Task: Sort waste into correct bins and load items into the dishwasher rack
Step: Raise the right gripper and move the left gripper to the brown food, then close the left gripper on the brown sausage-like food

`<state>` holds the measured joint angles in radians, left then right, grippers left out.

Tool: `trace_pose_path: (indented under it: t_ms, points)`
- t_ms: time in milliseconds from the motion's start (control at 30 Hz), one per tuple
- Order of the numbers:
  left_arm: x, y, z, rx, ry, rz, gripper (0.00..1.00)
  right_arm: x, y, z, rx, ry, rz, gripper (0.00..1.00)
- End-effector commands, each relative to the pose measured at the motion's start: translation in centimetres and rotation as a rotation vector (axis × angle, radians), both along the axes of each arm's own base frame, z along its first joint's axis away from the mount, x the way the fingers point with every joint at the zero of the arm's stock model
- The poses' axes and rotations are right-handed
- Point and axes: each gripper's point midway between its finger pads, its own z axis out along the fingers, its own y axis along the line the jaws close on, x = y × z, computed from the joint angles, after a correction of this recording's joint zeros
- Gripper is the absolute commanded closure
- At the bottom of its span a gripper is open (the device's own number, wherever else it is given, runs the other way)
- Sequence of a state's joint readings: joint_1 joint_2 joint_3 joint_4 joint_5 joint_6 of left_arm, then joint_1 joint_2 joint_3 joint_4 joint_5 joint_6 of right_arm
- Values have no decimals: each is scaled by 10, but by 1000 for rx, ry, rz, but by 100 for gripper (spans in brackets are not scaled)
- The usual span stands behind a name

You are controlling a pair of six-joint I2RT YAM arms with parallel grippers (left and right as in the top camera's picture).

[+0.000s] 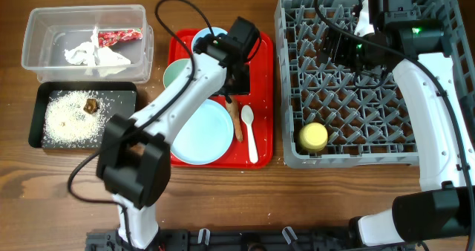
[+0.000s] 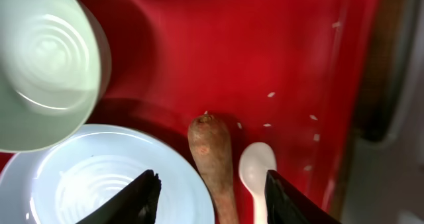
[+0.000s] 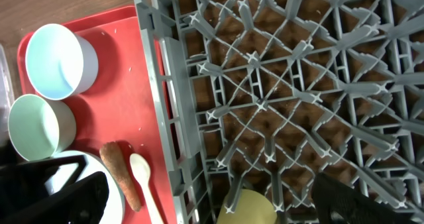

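Observation:
My left gripper should carry the brown stick (image 1: pixel 235 121) to the black tray (image 1: pixel 89 123) before my right gripper takes the pale blue plate, because the stick lies along the plate's rim.
My left gripper (image 2: pixel 212 197) is open above the red tray, its fingers either side of the brown sausage-like stick (image 2: pixel 213 159) and the white spoon (image 2: pixel 256 171). The stick (image 1: pixel 236 121) lies between the pale blue plate (image 1: pixel 200 132) and the spoon (image 1: pixel 250 134). A pale green-white bowl (image 1: pixel 177 73) and a pale blue bowl (image 1: pixel 205 38) stand on the tray. The clear tub (image 1: pixel 44 21) holds the red wrapper (image 1: pixel 119 36) and white tissue (image 1: pixel 93 54). The black tray (image 1: pixel 119 93) holds rice (image 1: pixel 67 117) and a brown lump (image 1: pixel 90 105). My right gripper (image 3: pixel 205 197) is open over the back of the grey rack (image 1: pixel 415 154), behind the yellow cup (image 1: pixel 312 137).
The red serving tray (image 1: pixel 263 73) sits between the bins and the rack, with a few rice grains on it (image 2: pixel 270 95). Both arms and cables cross the table. Wooden tabletop lies along the front.

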<state>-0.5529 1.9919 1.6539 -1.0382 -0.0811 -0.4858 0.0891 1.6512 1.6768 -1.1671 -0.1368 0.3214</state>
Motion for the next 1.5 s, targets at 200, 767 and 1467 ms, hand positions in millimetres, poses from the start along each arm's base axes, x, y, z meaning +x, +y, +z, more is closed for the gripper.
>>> trace_pose_path:
  t_ms: [200, 767, 1467]
  points:
    - [-16, -12, -58, 36, 133, -10, 39, -1, -1, -4, -18, 8, 27, 0]
    - [-9, -16, -77, 36, 126, -10, 51, -4, -1, -5, -21, 19, 30, 0]
    - [-14, -11, -88, 65, 149, -9, 76, -5, -1, -5, -21, 25, 30, 1]
